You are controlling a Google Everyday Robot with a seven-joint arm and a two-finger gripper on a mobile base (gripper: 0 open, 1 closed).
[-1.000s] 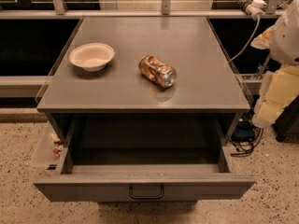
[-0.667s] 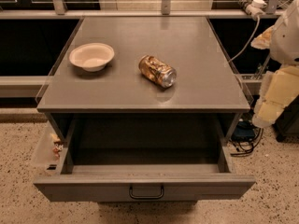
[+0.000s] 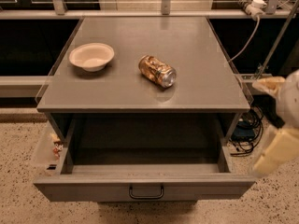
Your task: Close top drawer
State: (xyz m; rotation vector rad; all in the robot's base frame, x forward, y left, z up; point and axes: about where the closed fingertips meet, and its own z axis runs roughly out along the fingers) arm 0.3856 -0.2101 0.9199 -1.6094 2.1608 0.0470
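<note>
The sides (image 3: 224,155) go straight back beneath the cabinet top. I therefore expect the top drawer (image 3: 145,189) to slide in square when I push its front corner.
The top drawer (image 3: 145,188) is a wide grey metal drawer pulled far out of the grey cabinet, its inside empty and dark. Its front panel faces me, with a dark loop handle (image 3: 146,192) at the centre. My gripper (image 3: 275,153) is at the right edge of the view, cream-coloured and blurred, beside the drawer's right front corner and apart from it. It holds nothing that I can see.
On the cabinet top (image 3: 196,73) lie a beige bowl (image 3: 91,56) at the left and a crushed can (image 3: 157,71) on its side near the middle. A clear side bin (image 3: 49,148) with small items hangs at the drawer's left. Cables (image 3: 245,129) lie on the speckled floor at the right.
My arm has moved downward along the right edge, closer to the drawer's right front corner. The drawer, bowl and can have not moved.
</note>
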